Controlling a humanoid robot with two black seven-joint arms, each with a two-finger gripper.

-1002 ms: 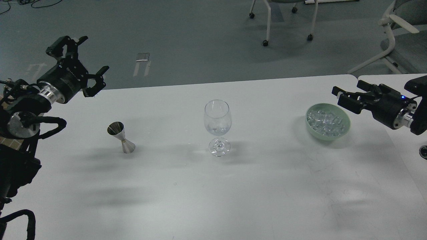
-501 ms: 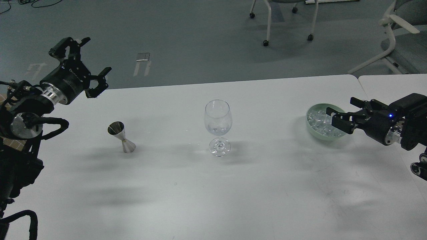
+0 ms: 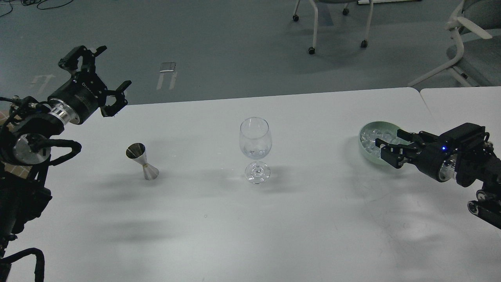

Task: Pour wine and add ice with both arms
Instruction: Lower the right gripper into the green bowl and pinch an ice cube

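Note:
The clear ice cubes (image 3: pixel 371 138) are loose in the bowl with separate edges, so I expect the small ice cube (image 3: pixel 391 139) to come away by itself when I lift it.
A clear stemmed wine glass (image 3: pixel 255 148) stands at the table's middle with a little clear wine (image 3: pixel 255 153) low in its bowl. A steel jigger (image 3: pixel 141 161) stands upright to its left. A pale green bowl (image 3: pixel 368 129) of clear ice cubes (image 3: pixel 370 138) sits at the right. My left gripper (image 3: pixel 100 76) is open and empty, raised beyond the table's far left edge, well above the jigger. My right gripper (image 3: pixel 385 147) is open, its fingers over the near right part of the bowl, hiding some of the ice.
The white table (image 3: pixel 250 219) meets a second table (image 3: pixel 462 102) at the right. Office chairs (image 3: pixel 336 23) stand on the grey floor beyond the far edge.
My right gripper has come down and leftward from above the bowl's right side to over the bowl's ice. My left gripper has shifted only slightly.

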